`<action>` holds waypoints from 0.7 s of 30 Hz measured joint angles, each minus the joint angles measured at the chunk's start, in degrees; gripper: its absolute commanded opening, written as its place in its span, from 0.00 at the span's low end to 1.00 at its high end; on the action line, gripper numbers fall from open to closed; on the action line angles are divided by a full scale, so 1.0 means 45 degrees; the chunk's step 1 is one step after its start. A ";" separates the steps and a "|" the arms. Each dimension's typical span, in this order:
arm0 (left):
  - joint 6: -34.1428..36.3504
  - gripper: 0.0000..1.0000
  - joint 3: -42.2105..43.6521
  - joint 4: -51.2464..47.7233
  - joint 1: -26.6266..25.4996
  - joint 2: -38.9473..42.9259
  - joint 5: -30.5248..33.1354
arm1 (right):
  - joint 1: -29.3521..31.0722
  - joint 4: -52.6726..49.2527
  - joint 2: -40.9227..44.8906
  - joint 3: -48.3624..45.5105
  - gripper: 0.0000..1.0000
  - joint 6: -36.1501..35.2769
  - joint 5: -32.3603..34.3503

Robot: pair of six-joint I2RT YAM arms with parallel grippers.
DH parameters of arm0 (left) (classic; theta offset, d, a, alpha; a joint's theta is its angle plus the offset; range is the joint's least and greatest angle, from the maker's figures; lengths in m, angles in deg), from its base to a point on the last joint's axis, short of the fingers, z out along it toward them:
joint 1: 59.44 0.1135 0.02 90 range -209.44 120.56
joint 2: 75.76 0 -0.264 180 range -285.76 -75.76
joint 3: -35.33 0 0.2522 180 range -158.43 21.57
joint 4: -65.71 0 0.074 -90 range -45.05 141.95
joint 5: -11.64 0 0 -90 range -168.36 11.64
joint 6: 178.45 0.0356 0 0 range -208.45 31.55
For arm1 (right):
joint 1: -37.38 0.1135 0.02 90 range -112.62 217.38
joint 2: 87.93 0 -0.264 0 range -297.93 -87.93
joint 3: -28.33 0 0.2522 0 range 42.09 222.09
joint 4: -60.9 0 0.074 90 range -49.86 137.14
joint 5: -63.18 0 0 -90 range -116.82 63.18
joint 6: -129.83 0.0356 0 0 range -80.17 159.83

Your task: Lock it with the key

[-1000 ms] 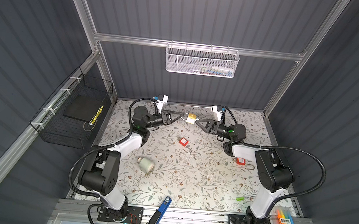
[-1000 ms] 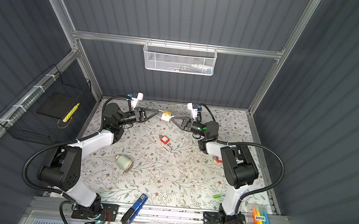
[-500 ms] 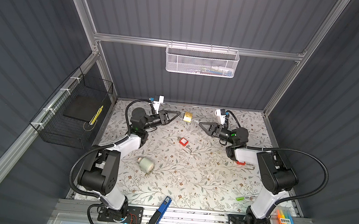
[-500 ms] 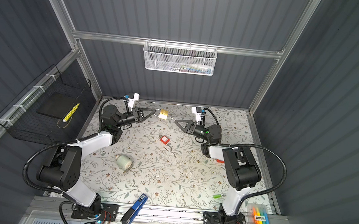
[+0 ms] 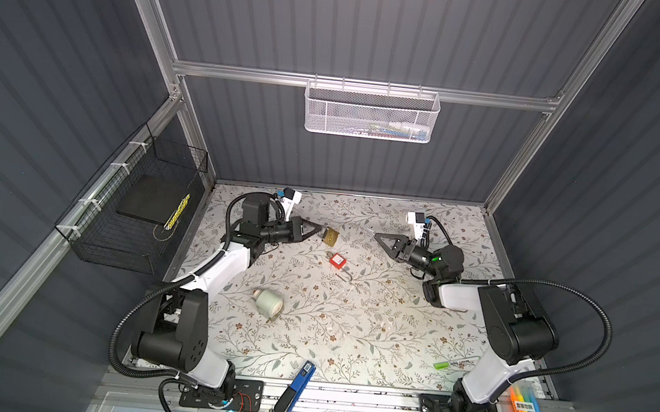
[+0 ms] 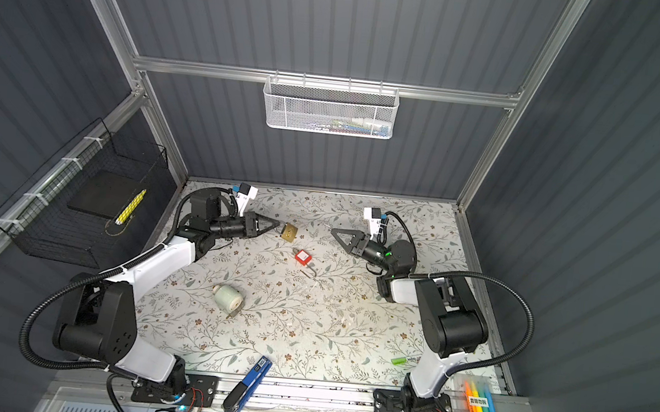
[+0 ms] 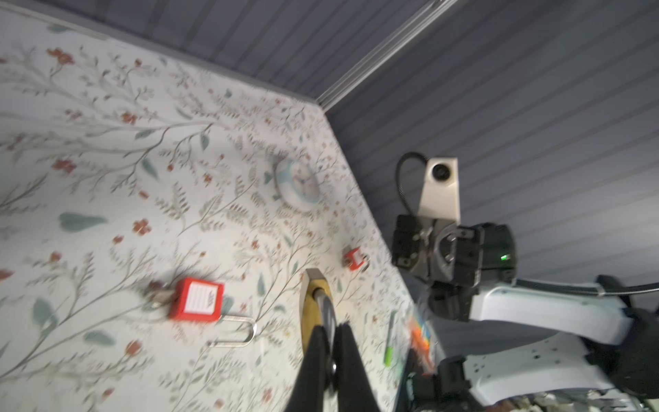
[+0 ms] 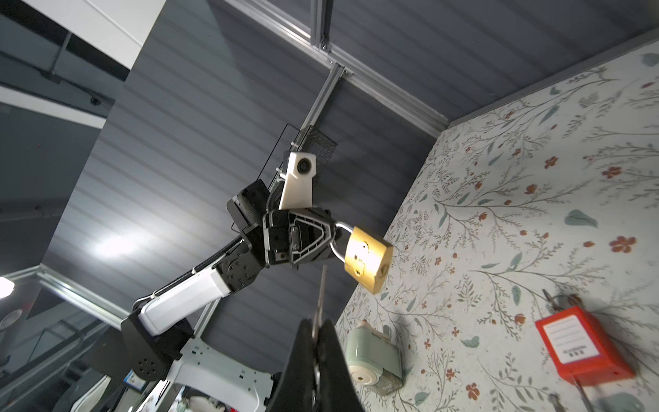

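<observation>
I should keep lowering the brass padlock [image 5: 331, 237] by its shackle with my left gripper, as the mat [image 5: 329, 299] beside the green pencil sharpener is clear, and let go once the padlock rests there.
A brass padlock [image 5: 331, 237] [image 6: 289, 232] hangs in the air over the back of the mat. My left gripper [image 5: 320, 229] [image 6: 276, 225] is shut on its steel shackle. In the left wrist view the padlock [image 7: 309, 306] sticks out past the left gripper [image 7: 331, 330]. My right gripper [image 5: 377, 236] [image 6: 333, 231] is shut on a thin silver key [image 5: 370, 231]. The key [image 8: 322, 292] points at the padlock [image 8: 367, 260] from the right gripper [image 8: 317, 326], with a clear gap between them.
A red padlock [image 5: 338, 260] with keys lies on the floral mat [image 5: 349, 326] between the grippers. Another red padlock [image 7: 354, 259] lies near the right arm. A green pencil sharpener [image 5: 268, 303], green marker [image 5: 443, 365] and blue tool [image 5: 299, 379] lie nearer the front.
A second ago both grippers met at the padlock. The right gripper has drawn back to the right with the key, and the left has pulled the padlock slightly left.
</observation>
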 measured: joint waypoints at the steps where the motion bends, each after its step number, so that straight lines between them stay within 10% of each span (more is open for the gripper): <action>1: 0.0568 0.00 -0.0029 -0.0806 -0.0029 0.0000 0.0073 | 0.0000 -0.0019 0.0121 -0.0379 0.00 -0.0117 0.0238; 21: 0.6611 0.00 -0.2929 -0.9117 -0.2118 -0.4648 0.0461 | 0.3691 -0.9554 0.7839 -0.3449 0.00 -0.3847 0.6756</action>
